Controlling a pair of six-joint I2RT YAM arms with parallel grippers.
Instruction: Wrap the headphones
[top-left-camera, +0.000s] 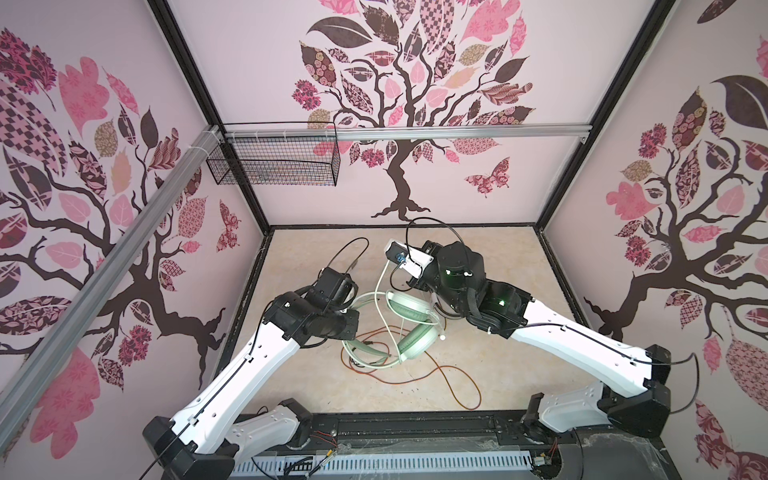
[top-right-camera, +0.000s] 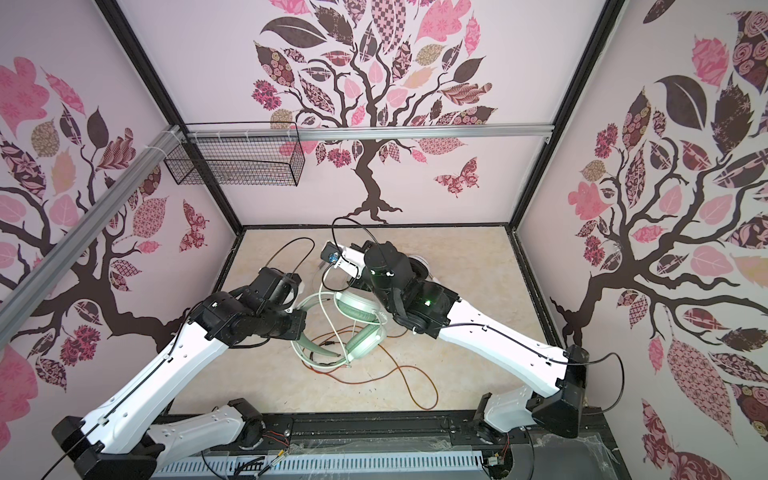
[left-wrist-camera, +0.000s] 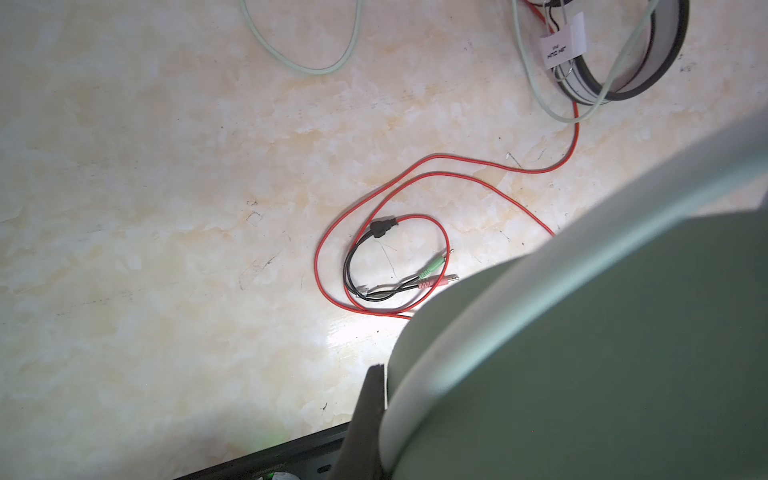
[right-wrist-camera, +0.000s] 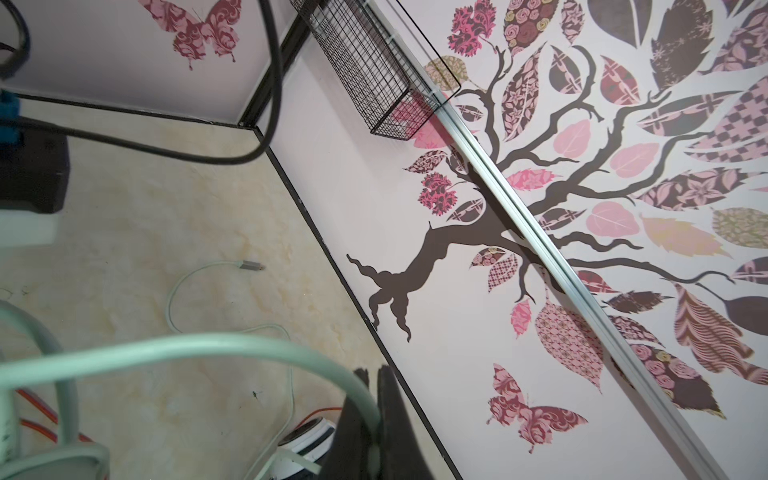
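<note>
I should next let go of the pale green cable (top-left-camera: 387, 323) with my right gripper, as it runs across the mint-green headphones' ear cups, and then lower my gripper beneath the ear cups.
The mint-green headphones (top-left-camera: 417, 340) (top-right-camera: 365, 343) hang above mid-table between both arms. In the left wrist view their wide headband (left-wrist-camera: 582, 332) fills the near corner, and my left gripper (left-wrist-camera: 395, 386) is shut on it; only one dark finger (left-wrist-camera: 368, 411) shows. My right gripper (right-wrist-camera: 374, 374) is shut on their pale green cable (right-wrist-camera: 166, 349), which arcs away from the jaws; its plug (right-wrist-camera: 249, 264) rests on the table. The white-and-black headphones (left-wrist-camera: 623, 62) (right-wrist-camera: 307, 440) sit under the right arm, mostly hidden in both top views. Their orange-red cable (top-left-camera: 415, 376) (left-wrist-camera: 415, 174) loops loosely toward the front.
The red cable's black splitter and two jack plugs (left-wrist-camera: 432, 270) lie inside its loop. A black wire basket (top-left-camera: 274, 162) hangs on the back wall under an aluminium rail. Patterned walls close three sides. A black frame edge (top-left-camera: 415, 428) runs along the front.
</note>
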